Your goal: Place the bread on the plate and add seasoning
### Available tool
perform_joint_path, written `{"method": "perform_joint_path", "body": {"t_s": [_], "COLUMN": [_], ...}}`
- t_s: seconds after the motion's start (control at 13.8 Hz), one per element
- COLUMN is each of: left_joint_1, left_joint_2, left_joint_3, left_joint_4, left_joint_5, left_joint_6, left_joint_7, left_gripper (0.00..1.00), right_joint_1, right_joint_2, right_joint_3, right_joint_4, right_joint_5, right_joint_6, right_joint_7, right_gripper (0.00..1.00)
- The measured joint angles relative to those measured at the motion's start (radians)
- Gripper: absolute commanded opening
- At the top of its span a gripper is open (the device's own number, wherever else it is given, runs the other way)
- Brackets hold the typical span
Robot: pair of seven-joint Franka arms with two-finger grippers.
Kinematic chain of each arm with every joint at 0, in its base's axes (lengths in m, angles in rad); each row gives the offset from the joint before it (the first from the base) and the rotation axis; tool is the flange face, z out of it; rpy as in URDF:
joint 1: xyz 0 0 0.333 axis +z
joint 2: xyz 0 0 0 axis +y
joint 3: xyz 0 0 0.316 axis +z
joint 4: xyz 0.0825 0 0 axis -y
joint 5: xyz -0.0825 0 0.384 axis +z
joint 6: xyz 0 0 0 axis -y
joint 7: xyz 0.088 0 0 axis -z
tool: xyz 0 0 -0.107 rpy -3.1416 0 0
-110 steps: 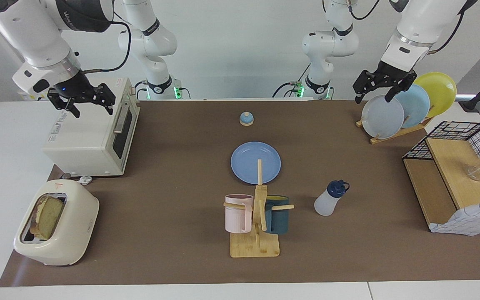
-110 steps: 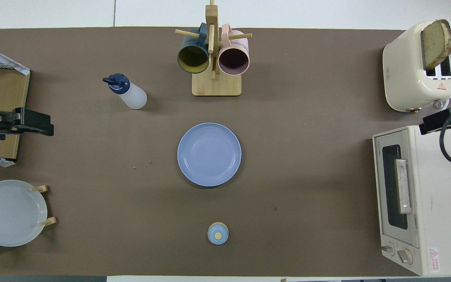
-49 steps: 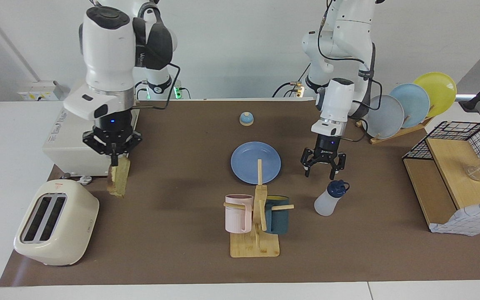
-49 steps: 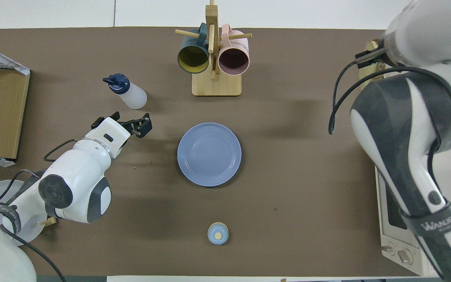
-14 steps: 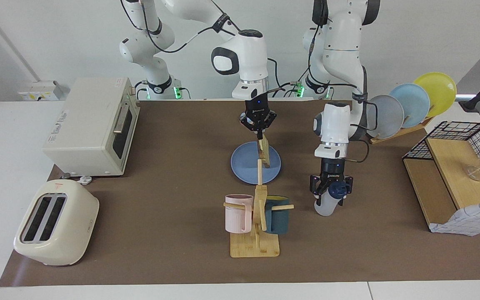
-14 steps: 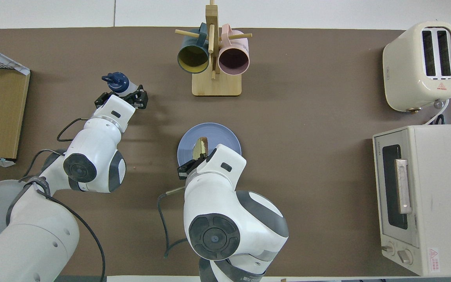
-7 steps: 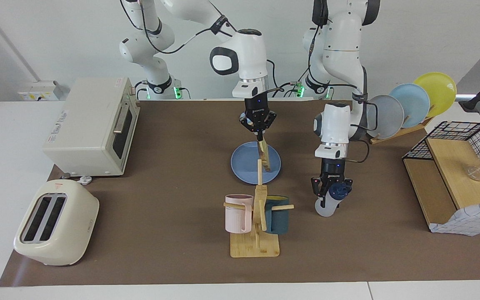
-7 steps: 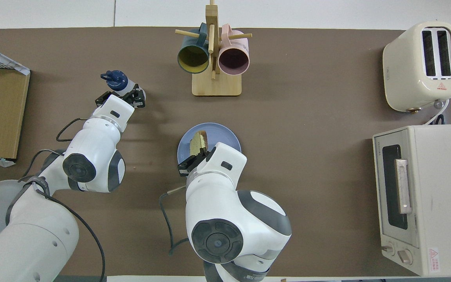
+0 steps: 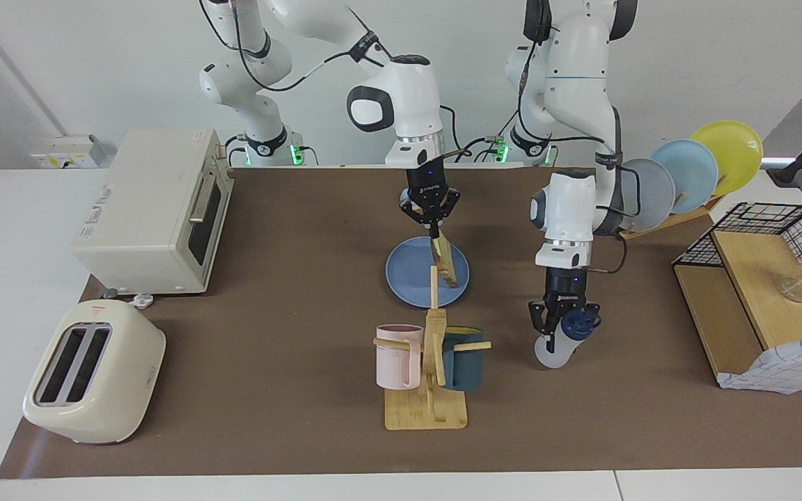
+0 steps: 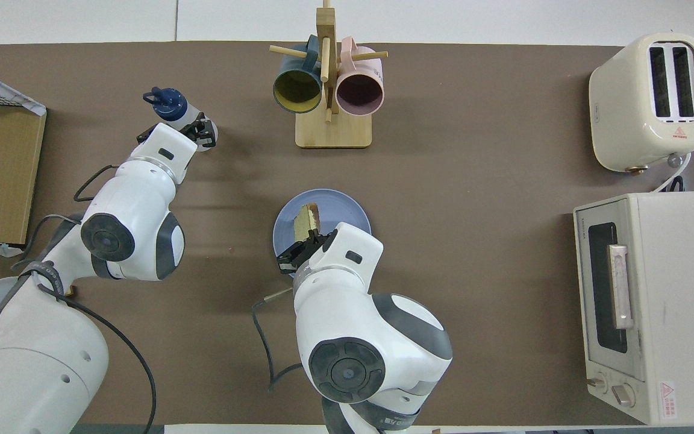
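I should first put the bread on the blue plate [image 10: 341, 211] with my right gripper, because the blue cap [image 10: 167, 103] covers the seasoning in my left gripper. Then my right gripper should reach for the cap.
The bread [image 9: 445, 263] hangs on edge from my right gripper [image 9: 434, 234], which is shut on its top crust. The slice leans over the blue plate [image 9: 406, 275], its lower corner at or just above the plate. In the overhead view the bread [image 10: 305, 219] shows over the plate [image 10: 347, 208], just ahead of my right gripper [image 10: 303, 245]. My left gripper [image 9: 558, 332] holds the white body of the seasoning bottle [image 9: 548, 353], which tilts with its blue cap [image 9: 578, 324] toward the left arm's end. Seen from overhead, the seasoning [image 10: 179, 110] pokes out past my left gripper [image 10: 194, 130].
A wooden mug rack [image 9: 427, 390] with a pink and a dark mug stands farther from the robots than the plate. A toaster [image 9: 95, 372] and toaster oven [image 9: 154, 209] sit at the right arm's end. A plate rack [image 9: 679, 182] and wire shelf [image 9: 756, 299] sit at the left arm's end.
My left gripper has closed on the seasoning bottle and tipped it, shifting it toward the left arm's end. The bread has moved from the toaster to over the plate in my right gripper.
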Motion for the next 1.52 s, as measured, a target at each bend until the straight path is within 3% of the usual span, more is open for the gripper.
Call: {"method": "perform_joint_path", "body": {"t_s": [0.73,1.23,1.31,1.45,1.52], "left_joint_1": [0.034,0.035,0.035,0.035,0.035], "left_joint_2": [-0.099,-0.195,-0.217,-0.254,-0.270], "left_joint_3": [0.003,0.008,0.008,0.008,0.008], "left_joint_4": [0.144,0.266,0.272,0.272,0.272], "left_joint_5": [0.000,0.000,0.000,0.000,0.000], "left_joint_6": [-0.340,-0.723,-0.771,-0.846,-0.881], "left_joint_7": [0.055,0.350,0.381,0.415,0.429], "left_gripper": [0.00,0.00,0.00,0.00,0.00], "right_joint_1": [-0.036,-0.077,-0.079,-0.079,-0.080], "right_joint_2": [-0.032,-0.052,-0.058,-0.068,-0.071], "right_joint_3": [-0.001,-0.002,-0.002,-0.002,-0.002], "right_joint_4": [-0.085,-0.146,-0.162,-0.183,-0.188], "right_joint_5": [0.000,0.000,0.000,0.000,0.000], "right_joint_6": [0.030,0.005,0.005,0.006,0.006], "right_joint_7": [-0.003,-0.004,-0.004,-0.003,-0.004], "right_gripper": [0.00,0.00,0.13,1.00,1.00]}}
